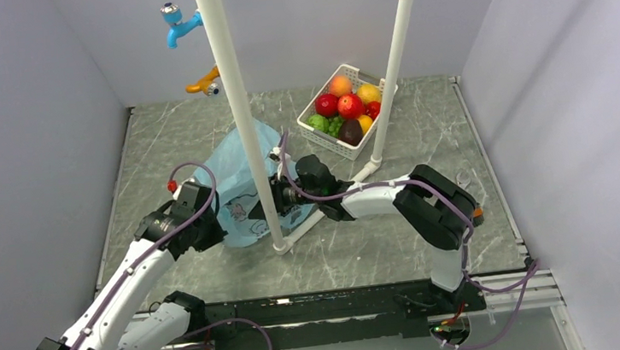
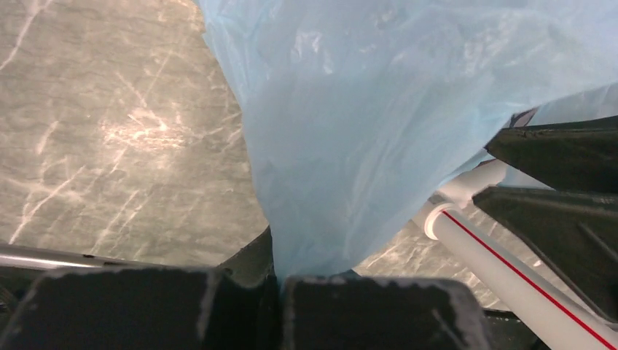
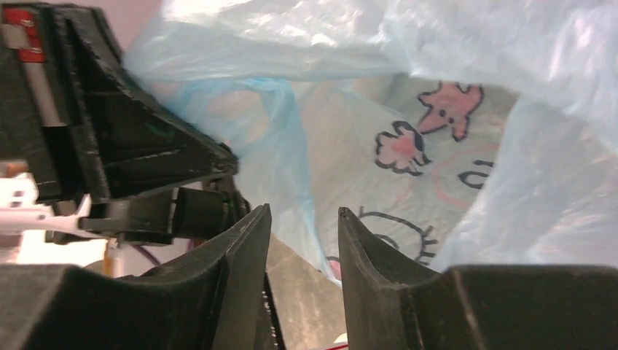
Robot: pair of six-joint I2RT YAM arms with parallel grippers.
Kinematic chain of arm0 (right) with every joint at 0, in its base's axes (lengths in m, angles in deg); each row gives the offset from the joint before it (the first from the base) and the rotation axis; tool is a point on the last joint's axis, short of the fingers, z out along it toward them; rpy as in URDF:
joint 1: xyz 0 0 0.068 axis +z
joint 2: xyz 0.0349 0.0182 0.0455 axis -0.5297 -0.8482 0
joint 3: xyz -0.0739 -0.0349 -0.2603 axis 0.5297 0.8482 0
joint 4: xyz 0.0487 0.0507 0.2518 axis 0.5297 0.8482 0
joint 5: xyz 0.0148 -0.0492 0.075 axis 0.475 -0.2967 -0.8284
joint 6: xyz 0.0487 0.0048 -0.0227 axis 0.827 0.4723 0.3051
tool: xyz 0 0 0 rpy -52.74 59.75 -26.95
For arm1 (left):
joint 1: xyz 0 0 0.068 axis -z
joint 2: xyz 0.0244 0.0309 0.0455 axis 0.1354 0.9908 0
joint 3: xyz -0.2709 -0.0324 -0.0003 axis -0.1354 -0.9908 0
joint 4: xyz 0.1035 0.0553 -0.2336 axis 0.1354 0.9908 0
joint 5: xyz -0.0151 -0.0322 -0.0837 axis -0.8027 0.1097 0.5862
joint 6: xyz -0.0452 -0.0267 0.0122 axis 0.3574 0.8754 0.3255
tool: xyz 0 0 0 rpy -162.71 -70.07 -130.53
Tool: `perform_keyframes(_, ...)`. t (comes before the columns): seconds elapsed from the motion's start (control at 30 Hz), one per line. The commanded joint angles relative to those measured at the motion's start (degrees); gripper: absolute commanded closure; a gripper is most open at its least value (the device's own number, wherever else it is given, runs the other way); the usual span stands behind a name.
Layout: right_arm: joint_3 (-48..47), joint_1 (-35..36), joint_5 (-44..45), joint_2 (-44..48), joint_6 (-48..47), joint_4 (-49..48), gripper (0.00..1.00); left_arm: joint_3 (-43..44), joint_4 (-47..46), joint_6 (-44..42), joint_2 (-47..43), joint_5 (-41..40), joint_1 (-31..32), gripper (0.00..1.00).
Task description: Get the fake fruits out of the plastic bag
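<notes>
The plastic bag's film (image 3: 408, 47) is not yet between the fingers of the robot's open right gripper, so the right gripper should move back out and pinch the bag's edge that faces the basket.
The light-blue plastic bag (image 1: 242, 169) lies crumpled mid-table, its cartoon-face panel (image 3: 415, 168) towards my right wrist camera. My left gripper (image 1: 211, 225) is shut on a fold of the bag (image 2: 350, 131) at its near-left edge; in the left wrist view the film runs straight into the closed fingertips (image 2: 280, 275). My right gripper (image 1: 278, 197) is open at the bag's right side, with the bag's blue edge just beyond its tips (image 3: 302, 219) and nothing between them. Red and orange fake fruits (image 1: 350, 105) sit in the white basket. No fruit shows clearly inside the bag.
The white slotted basket (image 1: 331, 145) at the back right also holds green fruits and a dark purple one. Two white frame poles (image 1: 235, 105) rise from the table, and a floor pipe (image 2: 503, 273) runs between their feet, under my right gripper. Blue and orange toy taps (image 1: 181, 24) hang at the back.
</notes>
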Motion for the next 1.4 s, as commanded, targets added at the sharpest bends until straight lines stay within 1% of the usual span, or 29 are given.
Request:
perform_keyframes(0.0,-6.57,2.44,7.99,1.1,-11.26,10.83,0.6,2.28,2.9,-3.27,-0.03,-2.77,0.23,1.0)
perform_keyframes(0.07,-8.42,3.87,10.46,0.29,-15.14,12.7,0.6,1.64,1.82,-4.61,-0.44,-1.94,0.19,1.0)
perform_keyframes(0.17,-11.94,5.12,15.22,-1.83,-18.01,15.29,0.6,1.28,1.11,-5.76,-0.76,-1.24,0.25,1.0)
perform_keyframes(0.27,-15.29,5.11,15.44,-5.16,-18.27,15.39,0.58,1.02,0.68,-6.74,-0.67,-0.37,0.84,1.0)
perform_keyframes(0.4,-19.4,5.44,15.82,-9.88,-18.51,14.03,0.5,0.97,-0.65,-8.0,0.2,0.65,2.88,1.0)
perform_keyframes(0.53,-23.66,5.56,16.01,-14.75,-18.47,13.17,0.46,2.01,-0.71,-8.34,1.54,0.33,5.34,1.0)
perform_keyframes(0.67,-24.55,5.75,20.29,-17.42,-18.06,10.93,0.41,3.47,1.5,-7.62,2.88,-1.88,7.06,1.0)
perform_keyframes(0.73,-23.76,5.66,22.68,-17.81,-17.36,9.62,0.4,3.96,3.2,-6.32,3.01,-3.75,7.45,1.0)
perform_keyframes(0.83,-21.4,5.66,30.36,-16.85,-14.65,7.68,0.39,3.97,5.92,-4.04,1.45,-6.65,7.81,1.0)
perform_keyframes(0.9,-20.75,5.57,41.5,-15.73,-11.93,10.22,0.38,3.84,8.02,-2.23,0.09,-8.71,7.81,1.0)
perform_keyframes(0.97,-18.48,5.54,49.44,-13.38,-10.33,11.18,0.38,3.83,10.7,0.09,-1.45,-10.67,7.83,1.0)
perform_keyframes(1.03,-14.65,5.53,55.04,-10.32,-9.99,8.66,0.38,3.32,12.64,2.04,-3.39,-12.48,7.78,1.0)
perform_keyframes(1.1,-11.97,5.22,59.45,-7.57,-9.28,7.54,0.39,2.59,13.41,3.4,-5.32,-13.69,7.78,1.0)
perform_keyframes(1.17,-9.61,4.45,61.83,-4.99,-8.01,7.61,0.4,1.99,13.38,4.77,-6.18,-13.7,7.83,1.0)
perform_keyframes(1.27,-6.36,3.87,66.26,-1.1,-6.01,8.02,0.43,1.76,14.21,5.5,-4.7,-12.78,7.81,1.0)
perform_keyframes(1.37,-2.62,3.87,69.65,4.07,-7.28,7.17,0.44,0.34,12.69,5.25,-3.19,-10.59,7.76,1.0)
